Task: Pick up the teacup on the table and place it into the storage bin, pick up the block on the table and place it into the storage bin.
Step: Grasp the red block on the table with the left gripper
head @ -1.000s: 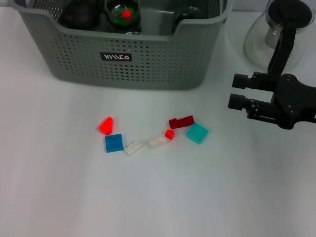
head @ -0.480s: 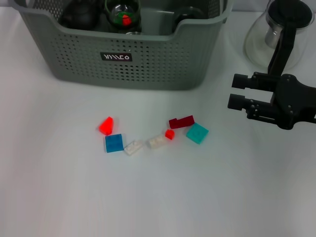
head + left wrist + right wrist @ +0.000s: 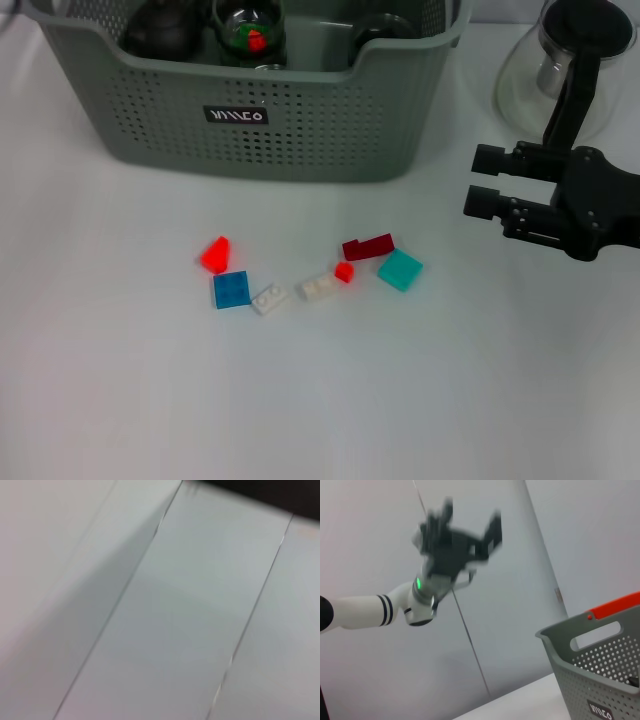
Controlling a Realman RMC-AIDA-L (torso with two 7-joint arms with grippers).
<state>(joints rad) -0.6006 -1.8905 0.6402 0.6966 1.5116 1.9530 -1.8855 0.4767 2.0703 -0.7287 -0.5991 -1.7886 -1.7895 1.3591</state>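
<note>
The red wedge sits at the end of the blocks and has open table (image 3: 170,258) next to it, so the robot's left gripper should go on lowering until its fingers are on both sides of the wedge (image 3: 215,255).
The grey-green storage bin (image 3: 300,130) stands at the back of the table and also shows in the right wrist view (image 3: 600,680). Inside it lie a dark teacup (image 3: 160,30) and a glass cup (image 3: 250,35) with a red piece in it. Several blocks lie in front of the bin: a red wedge (image 3: 214,254), blue (image 3: 231,290), two white (image 3: 269,298) (image 3: 318,287), small red (image 3: 343,272), dark red (image 3: 367,246), teal (image 3: 400,269). My right gripper (image 3: 480,180) is open and empty, to the right of the blocks. My left gripper (image 3: 462,522) is raised high, open and empty.
A glass teapot (image 3: 560,70) with a black handle stands at the back right, just behind my right gripper. The left wrist view shows only a pale panelled wall (image 3: 175,620). White table (image 3: 300,400) stretches in front of the blocks.
The red piece in the glass cup has settled slightly lower in the bin. My right gripper has barely moved. The blocks lie as before.
</note>
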